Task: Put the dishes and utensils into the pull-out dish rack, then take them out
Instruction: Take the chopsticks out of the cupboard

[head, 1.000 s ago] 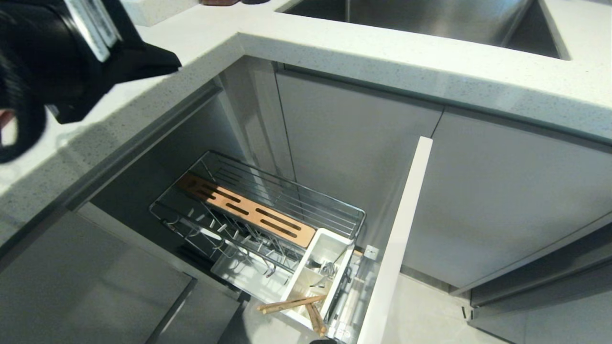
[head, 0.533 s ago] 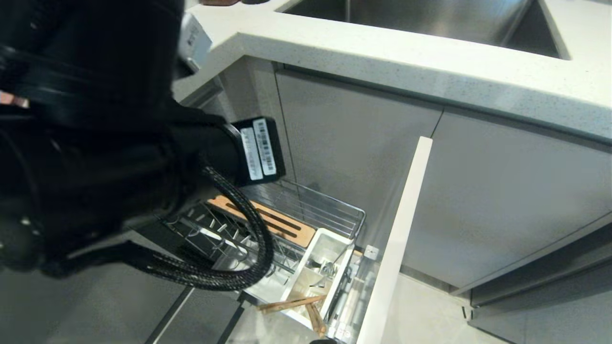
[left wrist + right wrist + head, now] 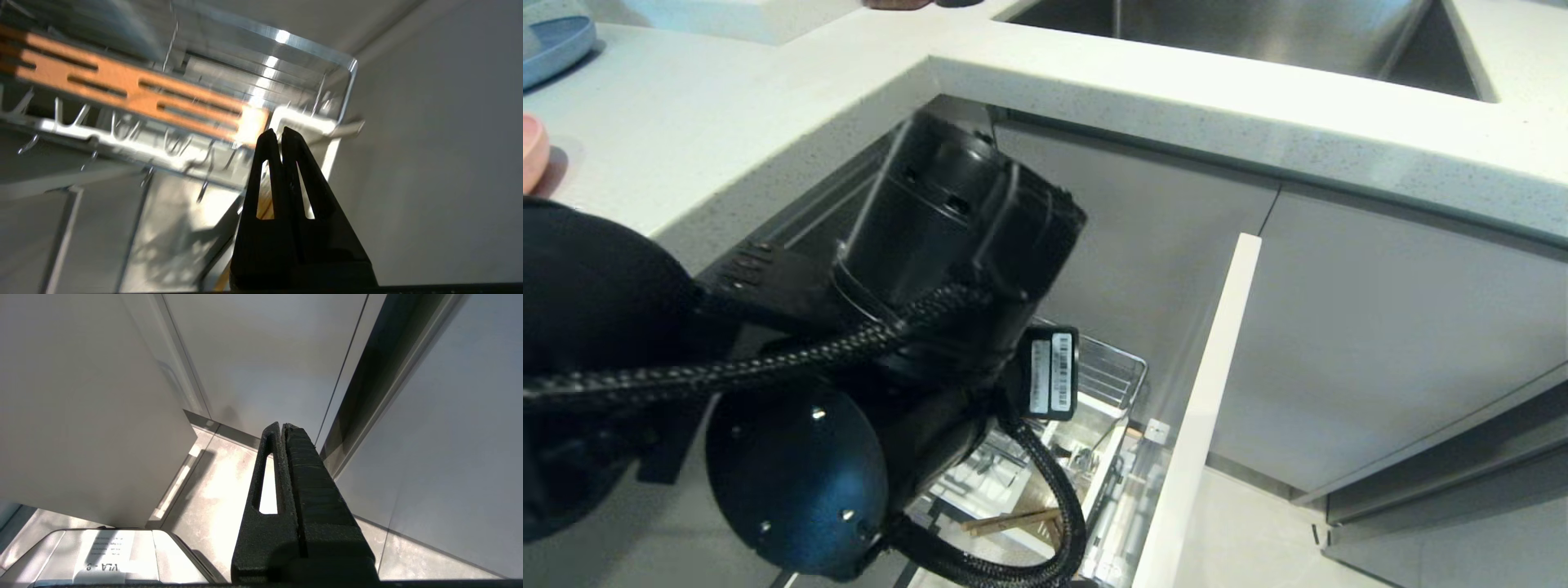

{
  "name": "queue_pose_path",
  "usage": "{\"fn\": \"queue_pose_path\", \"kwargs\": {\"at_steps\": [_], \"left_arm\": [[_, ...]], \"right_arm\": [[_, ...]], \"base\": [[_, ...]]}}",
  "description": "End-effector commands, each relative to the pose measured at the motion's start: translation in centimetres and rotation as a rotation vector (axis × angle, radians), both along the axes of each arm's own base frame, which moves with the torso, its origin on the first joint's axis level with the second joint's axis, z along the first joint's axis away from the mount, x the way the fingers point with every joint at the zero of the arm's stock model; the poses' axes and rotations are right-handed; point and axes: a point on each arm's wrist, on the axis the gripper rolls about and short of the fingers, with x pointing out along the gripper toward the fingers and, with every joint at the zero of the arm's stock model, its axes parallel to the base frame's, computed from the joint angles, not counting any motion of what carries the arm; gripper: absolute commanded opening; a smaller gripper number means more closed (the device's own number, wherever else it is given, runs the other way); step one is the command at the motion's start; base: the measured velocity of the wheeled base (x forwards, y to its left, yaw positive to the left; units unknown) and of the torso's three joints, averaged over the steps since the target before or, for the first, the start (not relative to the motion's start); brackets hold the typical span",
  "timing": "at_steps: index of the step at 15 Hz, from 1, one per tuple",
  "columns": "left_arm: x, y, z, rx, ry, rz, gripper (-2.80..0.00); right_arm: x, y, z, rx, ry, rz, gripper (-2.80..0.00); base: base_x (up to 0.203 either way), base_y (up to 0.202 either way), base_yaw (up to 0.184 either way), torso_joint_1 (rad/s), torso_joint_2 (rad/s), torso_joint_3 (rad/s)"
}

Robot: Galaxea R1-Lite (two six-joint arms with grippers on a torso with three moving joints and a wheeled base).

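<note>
The chopsticks' ends stick out freely past the white utensil caddy's rim. My left gripper should go on moving toward those ends until its fingers open around them.
The pull-out dish rack stands drawn out under the counter, mostly covered in the head view by my black left arm. Seen from the left wrist, my left gripper is shut and empty. It hangs above the rack's white utensil caddy, next to the end of the slotted wooden board. The chopsticks lean out of the caddy's near end. The silver fork lies inside the caddy. A pink dish's edge shows on the counter at far left. My right gripper is shut, parked low over the floor.
The rack's white front panel stands upright to the right of the caddy. A blue plate sits at the counter's far left corner. A steel sink is sunk in the counter behind. Grey cabinet doors close off the right.
My left arm has swung from above the counter at upper left down and rightward over the rack, and now hides most of it in the head view. The chopsticks and fork have not moved.
</note>
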Motion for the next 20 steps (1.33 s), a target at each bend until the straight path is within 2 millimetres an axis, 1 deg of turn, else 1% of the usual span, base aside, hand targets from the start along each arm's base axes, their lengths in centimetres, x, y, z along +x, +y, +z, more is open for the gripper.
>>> {"fn": "queue_pose_path", "kwargs": {"at_steps": [1, 3, 7, 11, 14, 15, 17, 20], "left_arm": [[0.2, -0.8, -1.6, 0.083, 0.043, -0.003, -2.80], [0.1, -1.0, -2.4, 0.143, 0.086, -0.017, -2.80], [-0.4, -0.7, -4.0, 0.294, 0.206, 0.001, -2.80], [-0.4, -1.0, -4.8, 0.351, 0.335, 0.098, -2.80], [-0.1, -1.1, -5.2, 0.362, 0.422, 0.097, -2.80], [0.2, -1.1, -5.2, 0.357, 0.436, 0.098, 0.00], [1.0, -1.3, -5.1, 0.318, 0.491, 0.090, 0.00], [2.7, -0.8, -5.3, 0.272, 0.584, 0.111, 0.00]], "right_arm": [[0.0, 0.0, 0.0, 0.000, 0.002, 0.000, -2.80], [0.0, 0.0, 0.0, 0.000, 0.002, 0.001, -2.80], [0.0, 0.0, 0.0, -0.001, 0.001, 0.000, -2.80], [0.0, 0.0, 0.0, 0.000, 0.002, 0.001, -2.80], [0.0, 0.0, 0.0, 0.001, 0.002, 0.001, -2.80], [0.0, 0.0, 0.0, -0.001, 0.001, 0.000, -2.80], [0.0, 0.0, 0.0, 0.001, 0.002, 0.001, -2.80], [0.0, 0.0, 0.0, 0.000, 0.002, 0.000, -2.80]], "base": [[0.000, 0.000, 0.000, 0.000, 0.00, 0.000], [0.000, 0.000, 0.000, 0.000, 0.00, 0.000], [0.000, 0.000, 0.000, 0.000, 0.00, 0.000], [0.000, 0.000, 0.000, 0.000, 0.00, 0.000], [0.000, 0.000, 0.000, 0.000, 0.00, 0.000], [0.000, 0.000, 0.000, 0.000, 0.00, 0.000], [0.000, 0.000, 0.000, 0.000, 0.00, 0.000], [0.000, 0.000, 0.000, 0.000, 0.00, 0.000]]}}
